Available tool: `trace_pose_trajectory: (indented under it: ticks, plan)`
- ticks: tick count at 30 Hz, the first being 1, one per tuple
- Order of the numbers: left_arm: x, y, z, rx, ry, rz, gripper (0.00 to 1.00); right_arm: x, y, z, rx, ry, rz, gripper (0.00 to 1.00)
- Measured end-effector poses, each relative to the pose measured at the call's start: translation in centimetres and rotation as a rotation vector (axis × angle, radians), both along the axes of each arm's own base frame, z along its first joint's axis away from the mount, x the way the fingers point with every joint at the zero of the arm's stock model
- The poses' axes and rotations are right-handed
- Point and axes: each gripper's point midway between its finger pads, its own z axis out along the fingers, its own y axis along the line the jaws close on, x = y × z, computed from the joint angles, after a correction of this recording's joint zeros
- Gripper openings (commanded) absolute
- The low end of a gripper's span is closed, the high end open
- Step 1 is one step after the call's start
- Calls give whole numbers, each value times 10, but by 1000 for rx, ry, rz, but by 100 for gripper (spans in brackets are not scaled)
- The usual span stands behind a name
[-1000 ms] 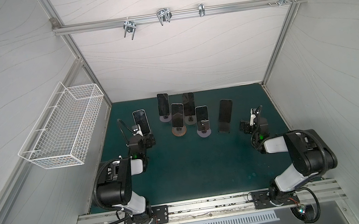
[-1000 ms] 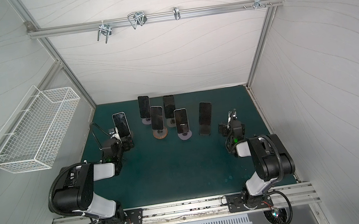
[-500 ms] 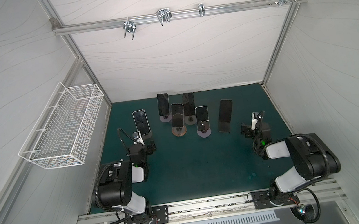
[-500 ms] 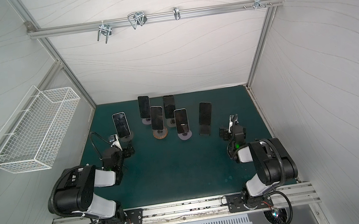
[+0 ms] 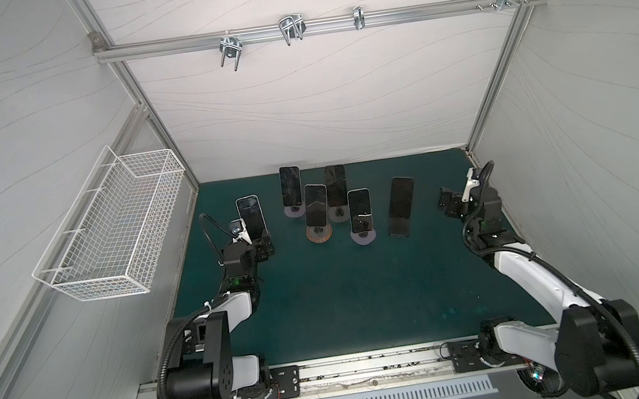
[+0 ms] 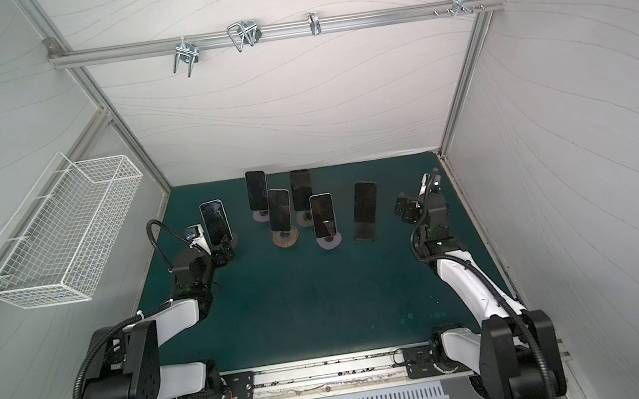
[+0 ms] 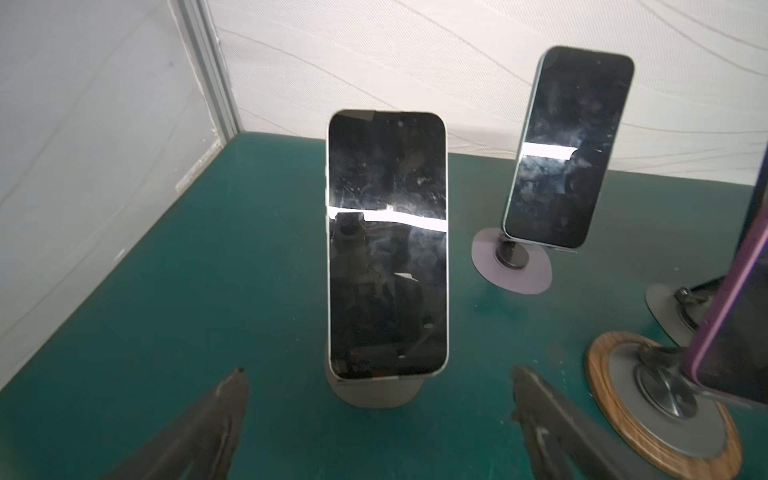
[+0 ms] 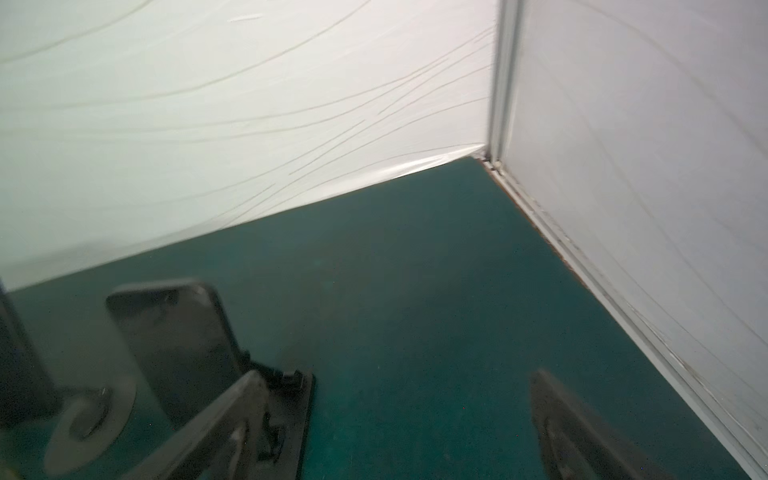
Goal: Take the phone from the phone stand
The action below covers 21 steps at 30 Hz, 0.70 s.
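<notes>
My right gripper points at the empty corner (image 8: 464,216) past the black stand, far from the phone on the grey stand. It should swing back to the open mat (image 5: 369,273) near the phones.
Several dark-screened phones stand upright on phone stands on the green mat in both top views. The leftmost phone (image 5: 252,222) (image 6: 215,226) rests on a grey stand (image 7: 374,392). My left gripper (image 5: 263,250) (image 6: 226,254) is open just in front of it. In the left wrist view this phone (image 7: 386,249) fills the middle, and the gripper (image 7: 378,374) holds nothing between its fingers (image 7: 216,415). My right gripper (image 5: 449,203) (image 6: 406,209) (image 8: 395,376) is open and empty, to the right of the rightmost phone (image 5: 401,204) (image 8: 174,332) on its black stand (image 8: 295,399).
Other phones (image 5: 291,185) (image 5: 336,185) (image 5: 360,210) stand mid-mat, one (image 5: 315,205) on a wood-rimmed base (image 5: 319,235) (image 7: 623,415). A white wire basket (image 5: 116,231) hangs on the left wall. The right wall's edge (image 8: 582,257) runs close to the right gripper.
Both arms have stretched out over the mat. The right gripper moved toward the back; the left gripper edged closer to the leftmost phone. Both stayed open.
</notes>
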Motion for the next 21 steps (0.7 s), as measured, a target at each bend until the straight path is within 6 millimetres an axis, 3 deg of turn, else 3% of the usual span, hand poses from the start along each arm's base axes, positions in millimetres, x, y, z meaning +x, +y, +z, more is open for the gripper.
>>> trace_pose_trajectory:
  ticks: [5,9,14,21]
  plan:
    - [-6,4,-4,-25,54,-16,99,-5,-16,19,123,74,-63,99]
    - [-3,16,0,-49,140,-7,99,-13,0,7,170,148,-8,99]
    - [2,14,19,-43,205,-50,99,-25,56,-5,150,219,144,99]
    - [-9,3,22,-69,354,-117,100,-55,136,-15,65,233,346,99]
